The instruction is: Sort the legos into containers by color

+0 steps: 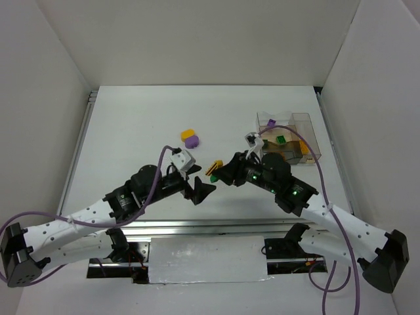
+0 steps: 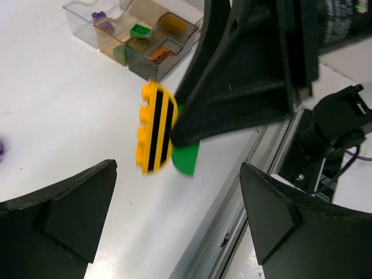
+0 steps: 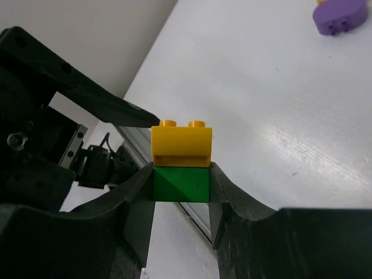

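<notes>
The yellow lego is stuck to the green lego (image 3: 181,167), so my left gripper should hold the yellow one (image 3: 181,143) while my right gripper regrips and pulls the green one off.
My right gripper (image 3: 181,192) is shut on a green lego (image 3: 181,183) that has a yellow lego (image 3: 181,145) stuck on its top. In the top view this pair (image 1: 214,169) hangs above the table's middle, between both grippers. My left gripper (image 2: 177,195) stands open just in front of it, touching nothing; its view shows the yellow lego (image 2: 154,128) and the green one (image 2: 186,160) in the right gripper's black fingers (image 2: 244,75). The clear containers (image 1: 312,134) sit at the back right, holding purple, green and orange-brown legos.
A loose yellow lego (image 1: 188,133) and a purple one (image 1: 191,140) lie together at the table's middle back. The metal rail (image 1: 197,226) runs along the near edge under both arms. White walls enclose the table on three sides.
</notes>
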Tool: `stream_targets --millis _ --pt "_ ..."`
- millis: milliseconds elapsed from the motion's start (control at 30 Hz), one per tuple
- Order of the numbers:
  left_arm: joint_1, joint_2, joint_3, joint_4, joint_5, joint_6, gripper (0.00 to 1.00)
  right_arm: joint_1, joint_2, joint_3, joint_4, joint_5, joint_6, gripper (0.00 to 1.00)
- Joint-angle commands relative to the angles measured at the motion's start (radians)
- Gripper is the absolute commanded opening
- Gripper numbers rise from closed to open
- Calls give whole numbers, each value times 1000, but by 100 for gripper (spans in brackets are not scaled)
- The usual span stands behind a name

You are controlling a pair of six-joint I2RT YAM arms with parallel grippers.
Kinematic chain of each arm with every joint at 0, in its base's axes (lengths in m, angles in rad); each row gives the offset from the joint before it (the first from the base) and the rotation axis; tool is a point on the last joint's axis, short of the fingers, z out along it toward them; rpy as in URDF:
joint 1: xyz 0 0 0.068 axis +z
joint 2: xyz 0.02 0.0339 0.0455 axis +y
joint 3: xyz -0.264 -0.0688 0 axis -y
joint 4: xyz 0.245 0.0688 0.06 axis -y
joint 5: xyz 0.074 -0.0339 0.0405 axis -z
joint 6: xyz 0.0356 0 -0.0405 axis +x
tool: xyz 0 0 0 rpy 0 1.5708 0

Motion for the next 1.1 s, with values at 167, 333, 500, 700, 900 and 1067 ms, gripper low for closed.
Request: stream_targets --millis 167,333,500,700,900,1067 --pt "-4 -153 118 -110 276 -92 99 -210 -119 -31 190 -725 -277 0" --pt "-4 -135 182 -139 406 -109 95 -205 -126 -10 247 -989 -262 0" --pt "-3 -66 202 -159 442 -120 90 -188 -132 -7 254 -1022 -257 0" --pt "-3 -10 213 -165 445 -140 79 -161 -141 24 214 -997 -278 0" --pt "-4 30 236 -175 425 -140 48 -150 -112 42 182 -963 -311 0" --pt "-4 31 242 -168 451 -144 46 -139 -109 59 125 -893 -343 0"
